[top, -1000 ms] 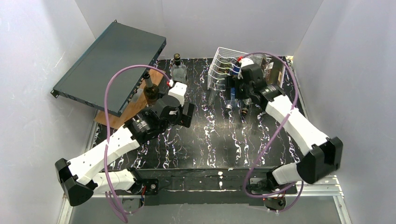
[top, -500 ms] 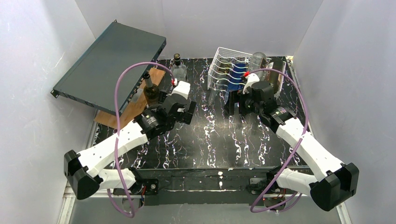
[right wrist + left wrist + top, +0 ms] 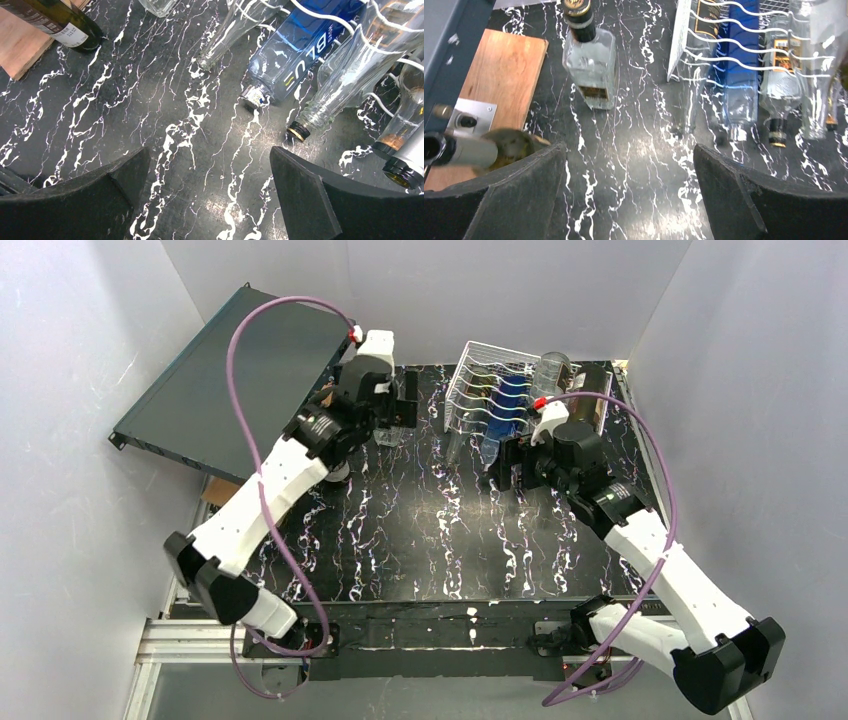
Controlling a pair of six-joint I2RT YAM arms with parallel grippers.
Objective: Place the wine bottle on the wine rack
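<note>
My left gripper should keep moving toward the black cap (image 3: pixel 580 22) until its fingers are on both sides of the cap, because the clear square bottle (image 3: pixel 592 67) stands upright and clear of the wooden board.
The white wire wine rack (image 3: pixel 478 370) stands at the back right and holds several lying bottles, among them a blue one (image 3: pixel 295 45); it also shows in the left wrist view (image 3: pixel 724 50). A dark green wine bottle (image 3: pixel 55 22) stands by the wooden board, and its neck and shoulder (image 3: pixel 499 150) lie just beside my left finger. A clear square bottle (image 3: pixel 591 65) with a black cap stands ahead of my left gripper (image 3: pixel 629 190), which is open and empty. My right gripper (image 3: pixel 210 195) is open and empty, hovering in front of the rack's bottle necks.
A flat dark-teal metal case (image 3: pixel 230 370) leans at the back left over a wooden board (image 3: pixel 499 75). Bottle necks stick out of the rack's front onto the black marbled table (image 3: pixel 440 540). White walls close in on three sides.
My left arm has swung up and toward the back, over the dark bottle and toward the clear square bottle. My right gripper has drawn back from the rack, open and empty.
</note>
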